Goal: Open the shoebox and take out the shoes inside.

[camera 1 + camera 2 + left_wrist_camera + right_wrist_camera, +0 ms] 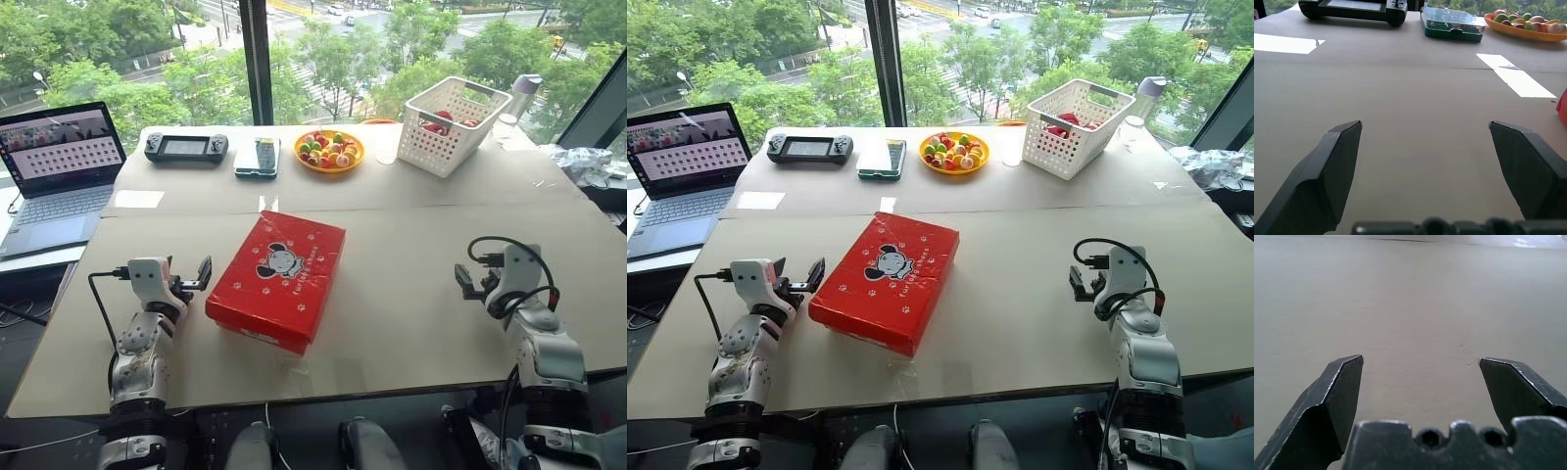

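The lid's edge overhangs the shoebox's side toward my right gripper, so the lid will swing over, still joined opposite, when I lift that edge.
The red shoebox lies flat near the middle of the table with its lid closed and the cartoon animal logo facing up. The shoes are hidden inside it. My left gripper stands open just to the box's left, level with its near half and apart from it. In the left wrist view the left gripper has only bare table between its fingers, and a red sliver of the shoebox shows at the edge. My right gripper hovers open well to the right of the box, with nothing between its fingers.
Along the far side of the table stand a handheld game console, a green case with a clear lid, an orange plate of coloured fruit and a white lattice basket. A laptop sits at the far left.
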Controlling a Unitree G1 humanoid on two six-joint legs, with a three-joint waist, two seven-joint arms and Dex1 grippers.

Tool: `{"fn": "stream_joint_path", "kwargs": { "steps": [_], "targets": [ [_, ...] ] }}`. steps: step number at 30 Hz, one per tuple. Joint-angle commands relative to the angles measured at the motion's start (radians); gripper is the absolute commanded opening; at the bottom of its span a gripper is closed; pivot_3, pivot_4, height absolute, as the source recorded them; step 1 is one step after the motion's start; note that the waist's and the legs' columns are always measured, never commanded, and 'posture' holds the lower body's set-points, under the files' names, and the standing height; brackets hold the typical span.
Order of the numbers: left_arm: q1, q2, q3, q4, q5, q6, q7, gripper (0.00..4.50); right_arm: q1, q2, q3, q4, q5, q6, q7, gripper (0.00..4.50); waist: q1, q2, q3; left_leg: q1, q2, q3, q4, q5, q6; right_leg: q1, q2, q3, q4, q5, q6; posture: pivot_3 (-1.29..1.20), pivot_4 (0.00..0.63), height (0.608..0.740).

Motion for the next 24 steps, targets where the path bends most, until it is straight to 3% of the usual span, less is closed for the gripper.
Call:
{"fn": "stream_joint_path", "kwargs": {
  "steps": [1, 11, 14, 17, 20, 21, 24],
  "targets": [
    [-0.013, 0.003, 0.024, -0.015, -0.011, -0.014, 0.014, 4.47, -0.009, -0.013, -0.013, -0.017, -0.005, -0.034, 0.001, 4.50, 0.000, 0.000, 0.000, 0.000, 0.000, 0.000, 0.000, 0.000, 0.000, 0.000, 0.000, 0.000, 0.000, 0.000, 0.000, 0.00, 0.150, 0.738],
    [-0.024, 0.055, 0.000, 0.035, -0.010, 0.009, -0.075, 4.47, -0.004, -0.009, 0.002, -0.031, 0.014, -0.027, 0.040, 4.50, 0.000, 0.000, 0.000, 0.000, 0.000, 0.000, 0.000, 0.000, 0.000, 0.000, 0.000, 0.000, 0.000, 0.000, 0.001, 0.00, 0.150, 0.738],
    [-0.010, 0.169, -0.055, -0.003, -0.038, 0.029, -0.305, 3.85, 0.020, -0.047, 0.048, -0.129, 0.095, 0.017, 0.216, 3.90, -0.003, 0.000, 0.000, 0.000, 0.000, 0.000, 0.000, 0.000, 0.000, 0.000, 0.001, 0.000, 0.000, -0.001, -0.001, 0.00, 0.150, 0.738],
    [-0.007, 0.272, -0.127, -0.043, -0.051, 0.070, -0.498, 2.67, 0.041, -0.143, 0.165, -0.244, 0.177, 0.119, 0.446, 2.76, -0.005, 0.001, 0.000, 0.000, 0.001, 0.000, 0.000, 0.000, 0.000, -0.001, 0.001, 0.000, 0.001, -0.002, -0.004, 0.00, 0.150, 0.738],
    [-0.031, 0.331, -0.168, -0.039, -0.049, 0.106, -0.596, 1.73, 0.023, -0.213, 0.276, -0.302, 0.210, 0.167, 0.594, 1.84, -0.003, 0.001, 0.000, 0.000, 0.002, 0.000, 0.000, 0.000, 0.000, -0.001, 0.000, 0.000, 0.001, -0.004, -0.006, 0.00, 0.150, 0.738],
    [-0.046, 0.343, -0.178, -0.035, -0.047, 0.117, -0.620, 1.24, 0.002, -0.219, 0.311, -0.303, 0.216, 0.172, 0.632, 1.37, -0.003, 0.001, 0.000, 0.000, 0.002, -0.001, 0.000, 0.000, 0.000, -0.001, 0.000, 0.000, 0.001, -0.004, -0.006, 0.00, 0.150, 0.738],
    [-0.078, 0.364, -0.200, -0.028, -0.040, 0.137, -0.668, 0.32, -0.055, -0.217, 0.414, -0.293, 0.208, 0.166, 0.719, 0.48, -0.001, 0.000, 0.001, 0.000, 0.002, 0.000, 0.000, 0.000, 0.000, -0.002, 0.000, -0.001, 0.001, -0.004, -0.006, 0.00, 0.150, 0.738]
  ]
}}
